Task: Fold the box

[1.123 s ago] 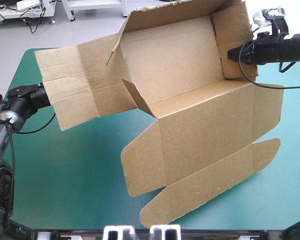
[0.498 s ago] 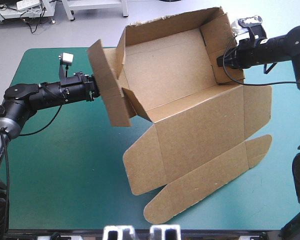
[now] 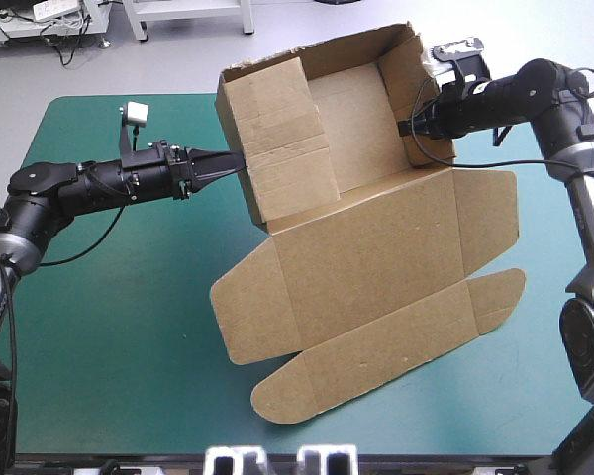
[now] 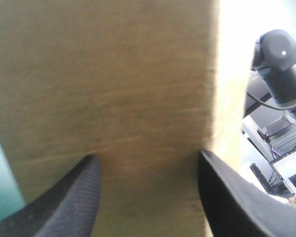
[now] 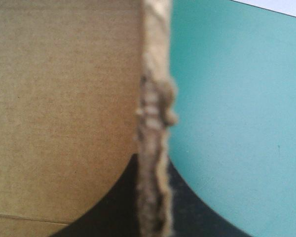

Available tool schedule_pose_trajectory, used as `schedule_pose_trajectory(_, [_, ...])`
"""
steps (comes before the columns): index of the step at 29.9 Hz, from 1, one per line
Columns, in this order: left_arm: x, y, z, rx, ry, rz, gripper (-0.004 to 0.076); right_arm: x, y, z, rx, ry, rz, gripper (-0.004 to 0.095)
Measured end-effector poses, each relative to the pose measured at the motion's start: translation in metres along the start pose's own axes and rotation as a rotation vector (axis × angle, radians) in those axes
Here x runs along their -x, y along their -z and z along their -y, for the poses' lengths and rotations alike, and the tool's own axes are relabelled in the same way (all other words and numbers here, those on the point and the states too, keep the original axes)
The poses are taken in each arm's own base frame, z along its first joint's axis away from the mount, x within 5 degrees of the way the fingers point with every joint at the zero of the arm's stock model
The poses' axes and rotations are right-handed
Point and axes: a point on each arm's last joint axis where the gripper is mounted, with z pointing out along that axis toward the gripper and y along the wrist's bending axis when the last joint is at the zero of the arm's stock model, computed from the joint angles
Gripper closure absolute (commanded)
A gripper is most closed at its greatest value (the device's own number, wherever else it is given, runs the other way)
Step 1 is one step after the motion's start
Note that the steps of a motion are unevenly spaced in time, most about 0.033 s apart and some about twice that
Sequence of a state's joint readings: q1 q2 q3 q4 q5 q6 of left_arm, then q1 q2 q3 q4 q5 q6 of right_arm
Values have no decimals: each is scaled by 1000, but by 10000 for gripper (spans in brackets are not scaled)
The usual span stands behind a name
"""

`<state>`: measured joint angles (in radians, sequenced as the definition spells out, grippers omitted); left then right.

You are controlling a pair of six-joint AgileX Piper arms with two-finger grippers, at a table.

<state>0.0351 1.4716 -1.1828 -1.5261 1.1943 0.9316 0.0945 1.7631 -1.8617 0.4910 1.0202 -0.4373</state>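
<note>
I expect the lid (image 3: 371,267) to slide along flat when I pull the box straight, because the lid lies open and is joined to the tray along one long crease (image 3: 363,202).
The brown box (image 3: 376,247) stands in the middle of the table with its walls raised and its lid flat toward the front edge. A wide left flap (image 3: 282,148) leans in over the tray. My left gripper (image 3: 228,161) is open with its tips at that flap's outer face. In the left wrist view its black fingers (image 4: 84,197) stand apart before flat brown board (image 4: 113,89). My right gripper (image 3: 408,127) is shut on the box's right wall (image 3: 411,89). The right wrist view shows that gripper (image 5: 153,168) pinching the board's ragged edge (image 5: 155,113).
The lid's rounded tuck flap (image 3: 376,371) lies close to the table's front edge. Teal-green cover (image 3: 109,327) shows to the left of the box and at the right front corner. The right arm (image 4: 281,64) shows beyond the board in the left wrist view.
My left gripper has opened and let go of the left flap, which swung up and in over the tray. The whole box has shifted left, the right gripper moving with its wall.
</note>
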Motion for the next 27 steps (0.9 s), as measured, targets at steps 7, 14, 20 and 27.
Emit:
schedule_pose_trajectory(7, [15,3,15,33,-89,-31,297,2,-16,-12,0,4,10,932])
schedule_pose_trajectory(14, [17,5,14,134,-130,-95,297,4,-20,-20,-22,19,23,932])
schedule_pose_trajectory(20, [25,11,6,322,-173,-110,297,8,-28,-37,-65,26,51,932])
schedule_pose_trajectory(27, [27,15,-5,491,-110,-112,297,10,-35,-58,-67,22,71,931])
